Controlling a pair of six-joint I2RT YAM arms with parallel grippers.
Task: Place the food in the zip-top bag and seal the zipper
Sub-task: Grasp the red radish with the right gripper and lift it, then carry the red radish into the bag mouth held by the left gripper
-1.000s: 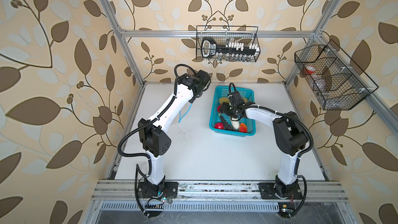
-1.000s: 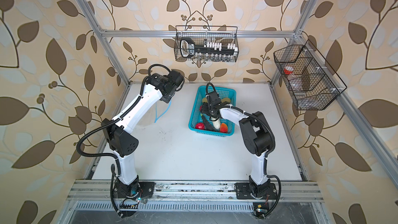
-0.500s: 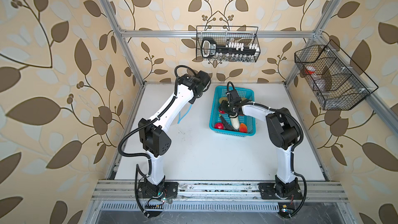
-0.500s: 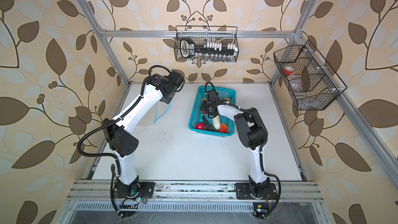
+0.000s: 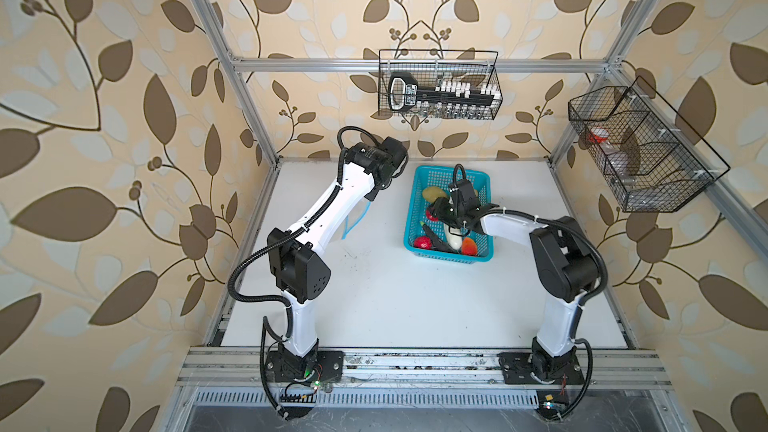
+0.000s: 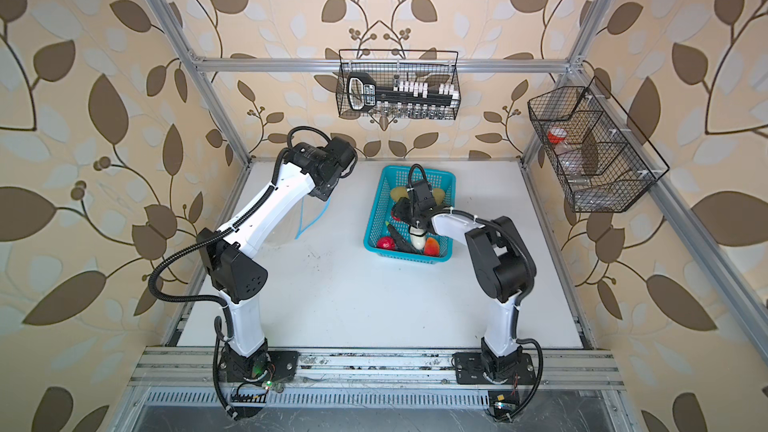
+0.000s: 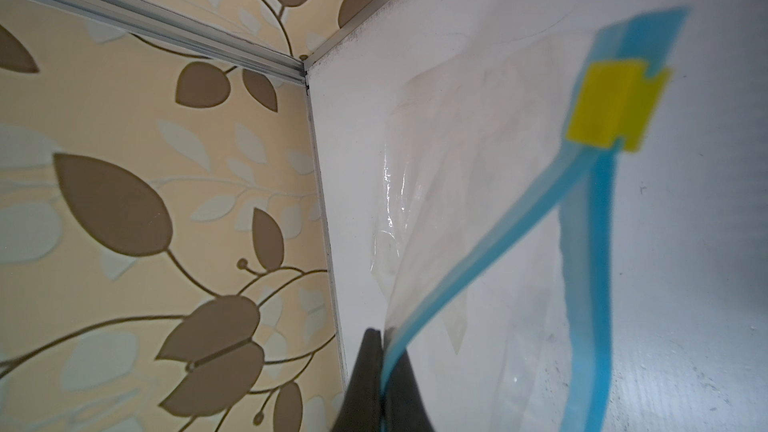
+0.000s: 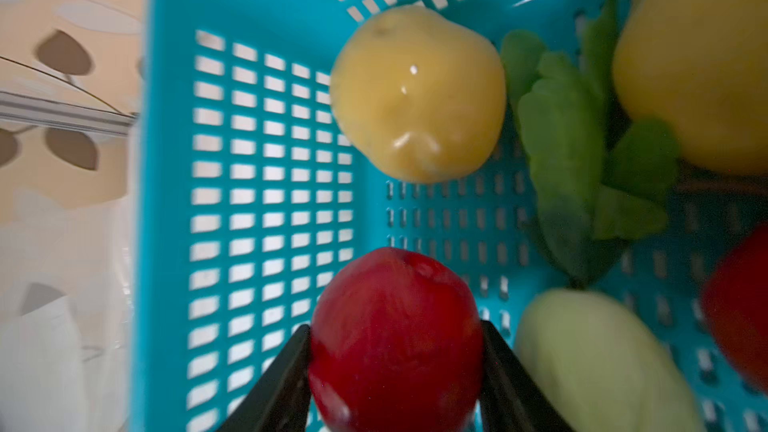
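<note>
My left gripper is holding the bag's opening (image 7: 524, 280) open, so my right gripper should continue to bring the red tomato over and let go of it past the light-blue zipper.
My left gripper (image 7: 380, 336) is shut on the light-blue zipper (image 7: 490, 255) of the clear zip-top bag (image 7: 478, 160). The bag's mouth gapes, and its yellow slider (image 7: 611, 105) sits at the far end. Under the left arm the bag (image 5: 358, 218) shows in both top views. My right gripper (image 8: 395, 328) reaches into the turquoise basket (image 8: 266, 160), shut on a red tomato (image 8: 390, 284). Around the tomato lie a potato (image 8: 417, 93), a second potato (image 8: 698, 68), a green leafy piece (image 8: 565, 139) and the pale cucumber (image 8: 590, 351). Another tomato (image 5: 422, 242), the eggplant (image 5: 436, 238) and the pepper (image 5: 469, 246) rest at the basket's near end.
A black wire basket (image 5: 438, 85) with tools hangs on the back wall. Another wire basket (image 5: 640, 155) hangs on the right wall. Aluminium frame posts stand at the table's back corners. White table (image 5: 415, 305) lies between the arm bases.
The right gripper's jaws have narrowed onto the red tomato, and its arm has shifted a little inside the basket. The left arm still holds the bag in place.
</note>
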